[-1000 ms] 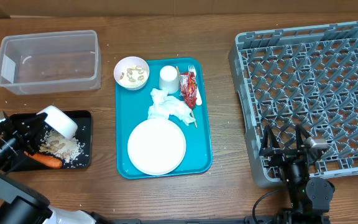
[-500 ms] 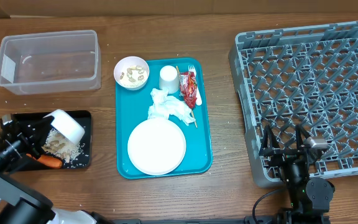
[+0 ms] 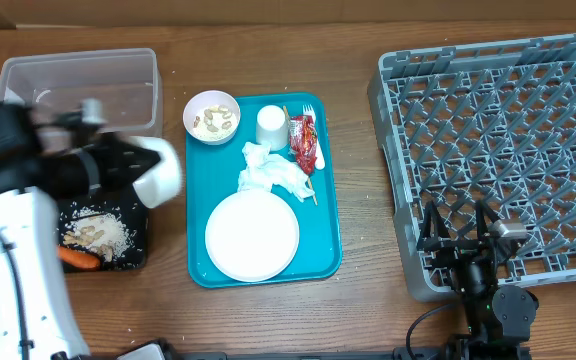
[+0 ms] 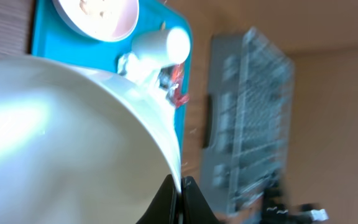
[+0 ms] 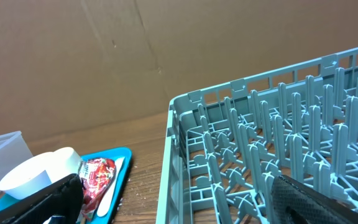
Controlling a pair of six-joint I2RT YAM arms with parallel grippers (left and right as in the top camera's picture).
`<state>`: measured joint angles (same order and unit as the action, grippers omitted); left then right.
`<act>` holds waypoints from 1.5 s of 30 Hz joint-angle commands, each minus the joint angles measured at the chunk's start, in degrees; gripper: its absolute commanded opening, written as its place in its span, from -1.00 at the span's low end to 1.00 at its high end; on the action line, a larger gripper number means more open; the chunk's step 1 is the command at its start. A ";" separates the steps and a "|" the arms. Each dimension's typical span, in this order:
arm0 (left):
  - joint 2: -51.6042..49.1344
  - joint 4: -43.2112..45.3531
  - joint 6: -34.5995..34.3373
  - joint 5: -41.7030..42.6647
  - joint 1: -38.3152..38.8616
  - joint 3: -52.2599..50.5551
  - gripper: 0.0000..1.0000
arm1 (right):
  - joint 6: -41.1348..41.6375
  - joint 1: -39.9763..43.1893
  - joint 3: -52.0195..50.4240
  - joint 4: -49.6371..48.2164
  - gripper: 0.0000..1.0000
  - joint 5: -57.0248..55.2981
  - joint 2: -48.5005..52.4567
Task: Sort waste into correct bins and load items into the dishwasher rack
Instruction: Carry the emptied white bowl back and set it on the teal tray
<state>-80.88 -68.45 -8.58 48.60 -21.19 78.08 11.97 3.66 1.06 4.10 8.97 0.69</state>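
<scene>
I can see an open spot (image 3: 214,169) beside the bowl of nuts; my left gripper should move the empty white bowl onto the teal tray (image 3: 204,190) next and release there.
My left gripper (image 3: 126,166) is shut on the rim of an emptied white bowl (image 3: 159,171), held above the table between the black tray (image 3: 136,190) and the teal tray (image 3: 323,225). In the left wrist view the bowl (image 4: 61,137) fills the left, with my fingers (image 4: 180,188) pinching its rim. Rice-like scraps (image 3: 100,234) and an orange carrot (image 3: 78,260) lie in the black tray. The teal tray holds a plate (image 3: 252,235), napkins (image 3: 273,172), a cup (image 3: 271,126), a red wrapper (image 3: 302,138) and a fork (image 3: 314,140). A bowl of nuts (image 3: 212,116) stands on its back left corner. My right gripper (image 3: 458,232) is open over the rack's (image 3: 498,130) front edge.
The clear tub (image 3: 78,95) stands at the back left, partly behind my left arm. A thin wooden stick (image 3: 309,190) lies by the napkins. The right wrist view shows the rack's pegs (image 5: 260,143), the cup (image 5: 42,171) and the wrapper (image 5: 95,174).
My left gripper has lifted the bowl off the black tray and swung it up and right toward the teal tray. The right arm has not moved.
</scene>
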 commanded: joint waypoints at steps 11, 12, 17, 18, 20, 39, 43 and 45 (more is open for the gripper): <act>-8.13 12.90 -18.88 -48.87 36.20 0.83 -0.92 | -0.24 0.22 -0.59 -0.17 1.00 -0.37 -0.46; -10.47 14.73 -18.88 -52.35 38.56 0.81 -0.92 | -0.24 0.22 -0.59 -0.17 1.00 -0.37 -0.46; -16.68 17.86 -18.86 -59.69 42.21 0.83 -0.92 | -0.24 0.22 -0.59 -0.17 1.00 -0.35 -0.46; -17.79 18.34 -18.86 -59.71 42.60 0.83 -0.92 | -0.24 0.22 -0.59 -0.17 1.00 -0.37 -0.46; -20.22 19.76 -18.58 -60.06 43.25 0.83 -0.92 | -0.24 0.22 -0.59 -0.17 1.00 -0.37 -0.46; -23.78 19.21 -18.18 -64.72 43.21 2.80 0.15 | -0.24 0.22 -0.59 -0.17 1.00 -0.37 -0.46; -23.78 20.24 -18.08 -69.46 43.10 6.19 0.67 | -0.24 0.22 -0.59 -0.17 1.00 -0.37 -0.46; -23.78 24.04 -13.68 -69.44 42.58 6.91 0.72 | -0.24 0.22 -0.59 -0.17 1.00 -0.37 -0.46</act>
<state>-104.18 -47.44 -26.55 -17.32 21.76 82.28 11.94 3.66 1.06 4.12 8.95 0.69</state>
